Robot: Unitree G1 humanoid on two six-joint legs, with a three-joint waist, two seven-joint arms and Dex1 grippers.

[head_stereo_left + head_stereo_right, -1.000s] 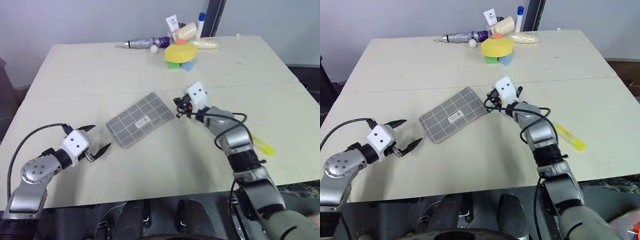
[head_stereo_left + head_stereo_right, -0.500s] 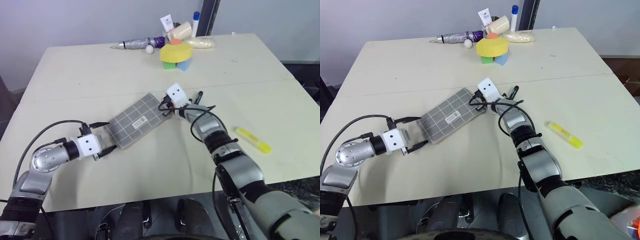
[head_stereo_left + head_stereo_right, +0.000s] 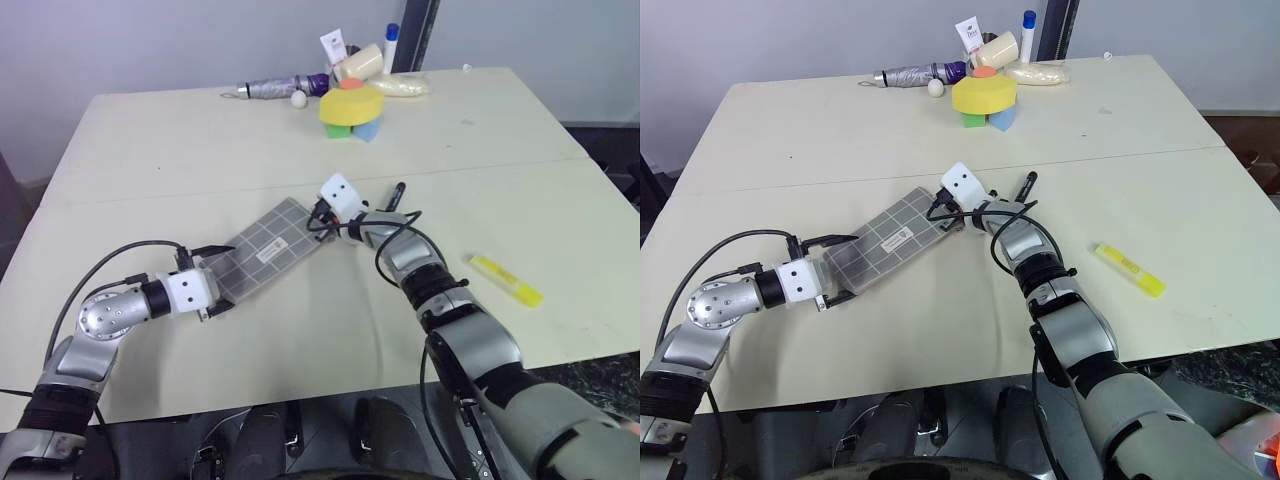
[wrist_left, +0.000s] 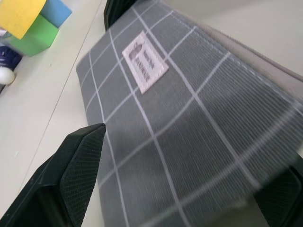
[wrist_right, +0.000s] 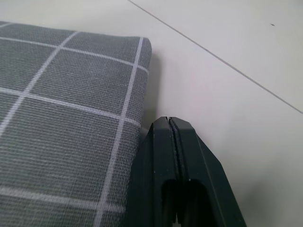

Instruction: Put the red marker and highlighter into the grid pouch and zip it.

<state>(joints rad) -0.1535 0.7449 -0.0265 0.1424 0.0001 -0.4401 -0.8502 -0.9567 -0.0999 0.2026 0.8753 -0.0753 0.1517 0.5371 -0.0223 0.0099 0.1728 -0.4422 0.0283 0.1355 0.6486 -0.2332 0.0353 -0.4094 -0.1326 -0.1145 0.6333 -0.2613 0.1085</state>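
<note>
Next, my left gripper lifts the grid pouch by its near end (image 3: 224, 280) before my right gripper unzips it, as the pouch lies flat with its zip edge (image 4: 248, 53) low.
The grey grid pouch (image 3: 262, 255) lies flat and slantwise in the middle of the table. My left gripper (image 3: 220, 280) is open, its fingers either side of the pouch's near left end; the left wrist view shows the pouch (image 4: 189, 118) and its white label (image 4: 145, 68) between them. My right gripper (image 3: 318, 220) is shut, its tip on the table against the pouch's far right corner (image 5: 137, 52), with nothing seen between its fingers (image 5: 161, 156). The marker (image 3: 393, 193), its black barrel showing, lies just beyond my right wrist. The yellow highlighter (image 3: 505, 280) lies alone at the right.
At the table's far edge stand a yellow round block on green and blue blocks (image 3: 352, 105), a folded purple umbrella (image 3: 285, 87), a white-and-blue bottle (image 3: 391, 45) and a white tube (image 3: 331, 47). A seam (image 3: 150, 190) crosses the tabletop.
My left gripper has come forward and rolled, and its open fingers now straddle the pouch's near end. My right gripper has moved left and down to the pouch's far corner, still shut.
</note>
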